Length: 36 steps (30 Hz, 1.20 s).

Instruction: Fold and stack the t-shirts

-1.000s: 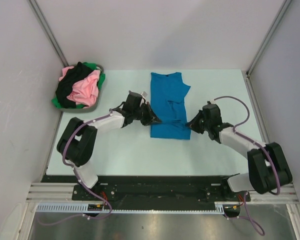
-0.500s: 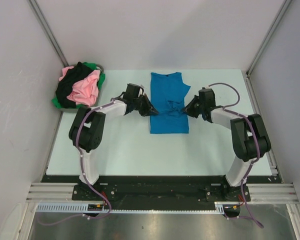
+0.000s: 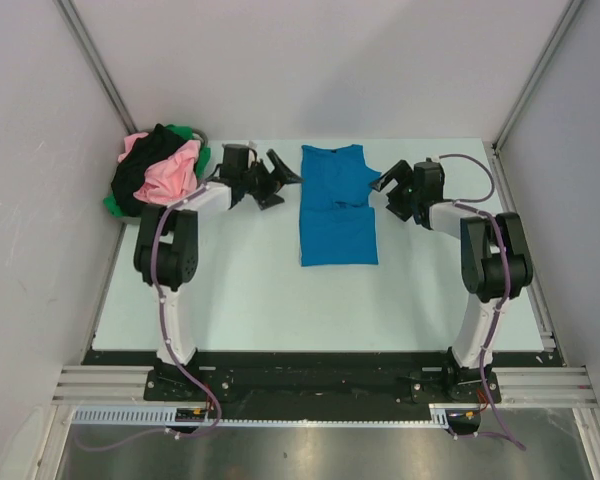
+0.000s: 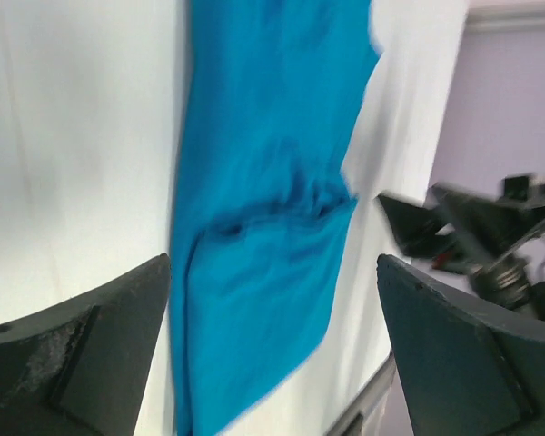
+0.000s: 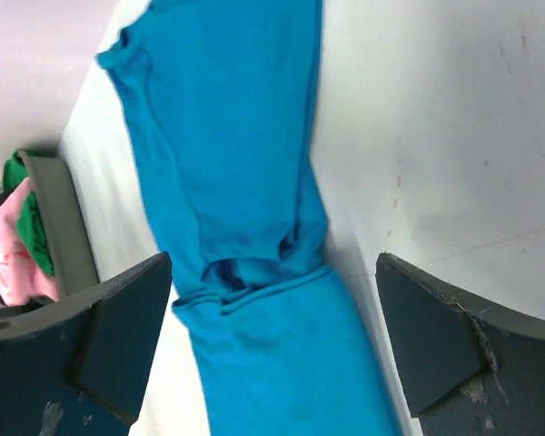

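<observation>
I expect the whole shirt (image 3: 338, 200) to slide along, still folded, when I pull the blue t-shirt's near edge (image 3: 339, 263) toward me, because that edge is a crease.
The bright blue t-shirt (image 3: 337, 205) lies flat mid-table, its near half folded up over the middle, where the hem sits bunched (image 5: 254, 291). My left gripper (image 3: 280, 180) is open just left of the shirt's upper part and holds nothing. The right gripper (image 3: 388, 192) is open just right of it, also with nothing in it. In the left wrist view the blue shirt (image 4: 263, 209) shows between the spread fingers (image 4: 91, 354). The right wrist view has the same shirt (image 5: 245, 182) between its fingers (image 5: 472, 345). Pink (image 3: 170, 172), black (image 3: 145, 160) and green (image 3: 110, 205) t-shirts are heaped at the back left.
The round grey basket (image 3: 201, 138) holding the heap stands at the table's back left corner, close behind my left arm. Its rim (image 5: 59, 218) also shows in the right wrist view. Walls and aluminium posts close in the table on three sides.
Both grippers were shut on the blue shirt's near hem and carried it up to the middle. They have now let go, opened wide and drawn apart to either side.
</observation>
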Each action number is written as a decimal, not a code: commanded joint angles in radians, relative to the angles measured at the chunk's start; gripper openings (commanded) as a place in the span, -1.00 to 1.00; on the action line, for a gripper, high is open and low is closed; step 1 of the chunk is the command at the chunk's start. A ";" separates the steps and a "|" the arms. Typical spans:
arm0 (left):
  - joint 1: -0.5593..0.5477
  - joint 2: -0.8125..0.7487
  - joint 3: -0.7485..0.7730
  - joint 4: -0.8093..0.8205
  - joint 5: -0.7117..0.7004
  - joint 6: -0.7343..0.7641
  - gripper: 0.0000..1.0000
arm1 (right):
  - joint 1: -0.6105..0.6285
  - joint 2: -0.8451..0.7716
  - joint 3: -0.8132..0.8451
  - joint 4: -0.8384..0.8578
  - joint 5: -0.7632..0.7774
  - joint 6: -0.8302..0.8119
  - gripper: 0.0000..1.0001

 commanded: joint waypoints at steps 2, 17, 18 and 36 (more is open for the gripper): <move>-0.057 -0.283 -0.327 0.021 -0.037 0.051 0.99 | 0.051 -0.228 -0.044 -0.086 0.083 -0.111 0.99; -0.172 -0.474 -0.846 0.229 -0.090 0.051 0.99 | 0.198 -0.569 -0.432 -0.268 0.203 -0.217 0.99; -0.174 -0.469 -0.844 0.229 -0.094 0.050 0.99 | 0.200 -0.583 -0.469 -0.269 0.203 -0.217 0.99; -0.203 -0.268 -0.772 0.281 -0.065 0.007 -0.11 | 0.166 -0.583 -0.629 -0.169 0.215 -0.214 0.96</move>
